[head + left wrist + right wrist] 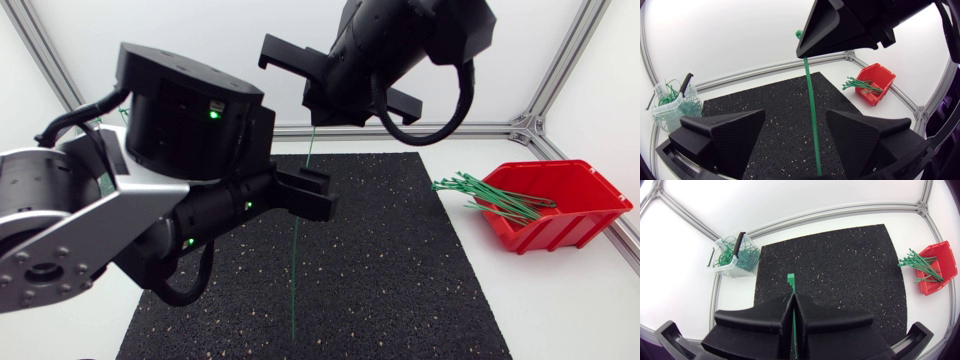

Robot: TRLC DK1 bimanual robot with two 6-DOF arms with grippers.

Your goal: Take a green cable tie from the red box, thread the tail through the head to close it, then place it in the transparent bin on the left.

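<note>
I expect the strap (295, 245) to stay straight with its head upright while my right gripper holds it, because the tie's head (799, 34) sticks up past that gripper's fingers.
A long green cable tie (295, 260) hangs straight down over the black mat (400, 280). My right gripper (318, 112) is shut on its upper part, with the tie's head (790, 280) sticking out past the fingertips. Lower down, my left gripper (795, 117) stands open around the hanging strap (812, 110), which passes between the fingers without touching either. The red box (560, 215) with several green ties (490, 195) sits at the right. The transparent bin (732, 260) at the far left holds several closed ties. My left arm hides the bin in the head view.
Aluminium frame rails (480, 128) run along the table's back and sides. White tabletop surrounds the mat. A black handle (684, 82) stands up at the bin's rim.
</note>
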